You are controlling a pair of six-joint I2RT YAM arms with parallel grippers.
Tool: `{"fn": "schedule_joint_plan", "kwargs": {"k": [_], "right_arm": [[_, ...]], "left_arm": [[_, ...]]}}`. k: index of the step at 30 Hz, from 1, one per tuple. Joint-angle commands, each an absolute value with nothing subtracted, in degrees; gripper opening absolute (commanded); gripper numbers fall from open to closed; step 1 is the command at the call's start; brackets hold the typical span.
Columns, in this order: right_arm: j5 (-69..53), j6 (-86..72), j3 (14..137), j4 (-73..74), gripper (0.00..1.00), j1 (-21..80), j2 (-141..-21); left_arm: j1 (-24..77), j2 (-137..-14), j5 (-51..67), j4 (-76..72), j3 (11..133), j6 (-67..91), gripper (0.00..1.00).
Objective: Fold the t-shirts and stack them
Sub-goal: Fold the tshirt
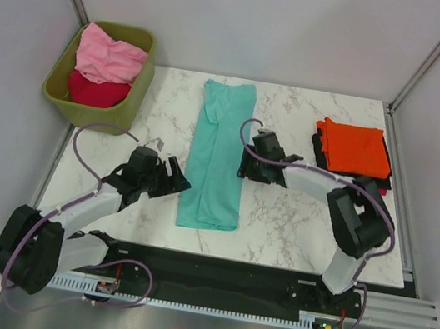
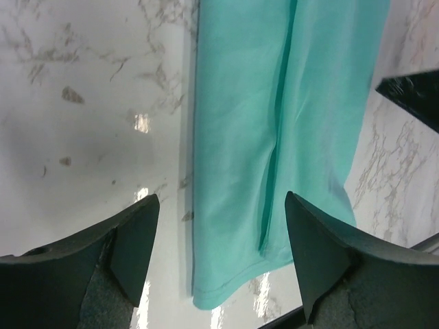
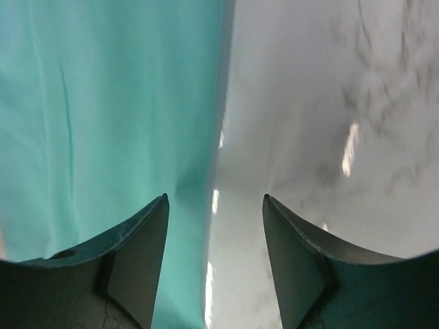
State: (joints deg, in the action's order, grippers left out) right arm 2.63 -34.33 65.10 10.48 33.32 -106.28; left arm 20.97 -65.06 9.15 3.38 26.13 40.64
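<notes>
I can see that the teal t-shirt (image 1: 217,151) lies long and limp. When I carry its lower end (image 1: 208,217) outward, it will fold over flat while the t-shirt's far end stays on the table.
A teal t-shirt (image 1: 218,156) lies folded into a long strip down the middle of the marble table; it also shows in the left wrist view (image 2: 274,137) and the right wrist view (image 3: 103,123). A folded orange t-shirt (image 1: 356,147) lies on a black one (image 1: 320,152) at the right. Pink (image 1: 110,56) and crimson (image 1: 95,91) t-shirts sit in the bin. My left gripper (image 1: 174,179) is open and empty beside the strip's left edge, near its lower end. My right gripper (image 1: 244,169) is open and empty over the strip's right edge.
An olive-green plastic bin (image 1: 134,95) stands at the back left, on the table's corner. The white marble table (image 1: 279,217) ends at a black front rail. Grey walls and metal frame posts close in the back and sides.
</notes>
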Motion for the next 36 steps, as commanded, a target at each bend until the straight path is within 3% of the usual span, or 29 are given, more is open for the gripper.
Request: {"fn": "schedule_joint_plan", "kwargs": {"k": [1, 7, 16, 23, 36], "right_arm": [[6.15, -34.45, 55.84, 12.04, 0.65, 35.32, -94.17], [-3.86, -39.81, 39.91, 5.20, 0.56, 39.80, -87.02], [-2.64, -44.82, 29.89, 0.44, 0.57, 45.00, -80.96], [-3.78, -46.14, 27.07, -1.76, 0.57, 46.23, -75.59], [-5.10, -45.17, 29.61, -3.25, 0.51, 51.06, -80.59]], "left_arm": [[21.09, -59.78, 9.14, 7.90, 23.04, 38.50, 0.81], [22.50, -54.50, 10.19, 10.81, 19.61, 40.16, 0.78], [23.91, -53.09, 11.43, 11.16, 17.32, 41.92, 0.77], [24.78, -54.84, 10.99, 10.99, 17.84, 41.84, 0.77], [25.49, -56.60, 12.13, 11.25, 18.19, 41.66, 0.70]]}}
